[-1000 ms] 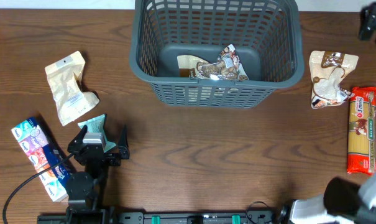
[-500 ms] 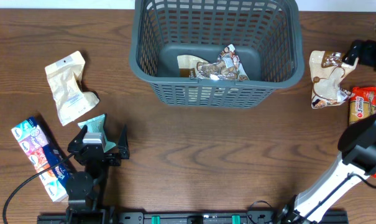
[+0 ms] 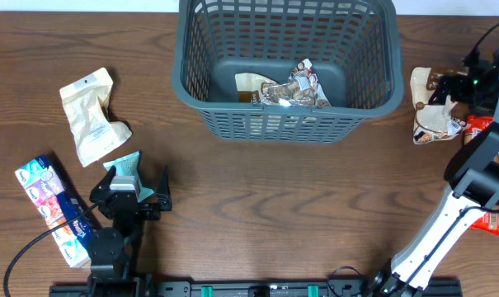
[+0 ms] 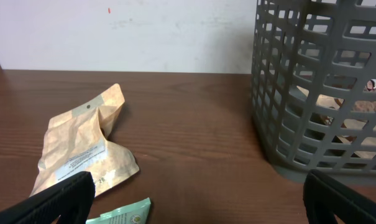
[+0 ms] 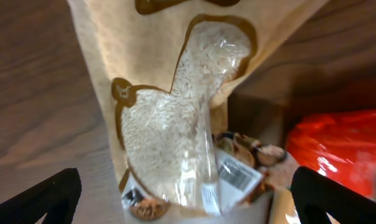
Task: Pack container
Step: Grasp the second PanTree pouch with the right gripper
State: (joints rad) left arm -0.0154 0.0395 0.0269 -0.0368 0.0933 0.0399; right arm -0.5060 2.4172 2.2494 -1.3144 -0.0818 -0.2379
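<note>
The robot's right gripper has its open fingers on both sides of the beige rice bag's narrow width (image 3: 432, 115), so it should keep going down until it closes across the rice window (image 5: 200, 74).
The container (image 3: 286, 124), a dark grey lattice basket, stands at the back middle of the table with a beige packet and a crumpled silver packet (image 3: 292, 87) on its bottom. In the left wrist view its wall (image 4: 324, 93) fills the right side. My right gripper (image 3: 454, 91) hangs open just over a beige rice bag (image 3: 429, 111) to the right of the basket. In the right wrist view that bag (image 5: 175, 118) lies between the spread fingers (image 5: 32, 199), untouched. My left gripper (image 3: 136, 177) rests open at the front left, with a teal packet (image 3: 125, 165) by its tips.
A beige pouch (image 3: 92, 115) lies left of the basket, also seen in the left wrist view (image 4: 82, 149). A colourful tissue pack (image 3: 47, 202) sits at the front left edge. A red spaghetti packet (image 3: 482, 128) lies beside the rice bag, partly under the right arm.
The right arm has swung in from the far right edge and now holds its gripper over the rice bag. The left arm and all packets have stayed put.
</note>
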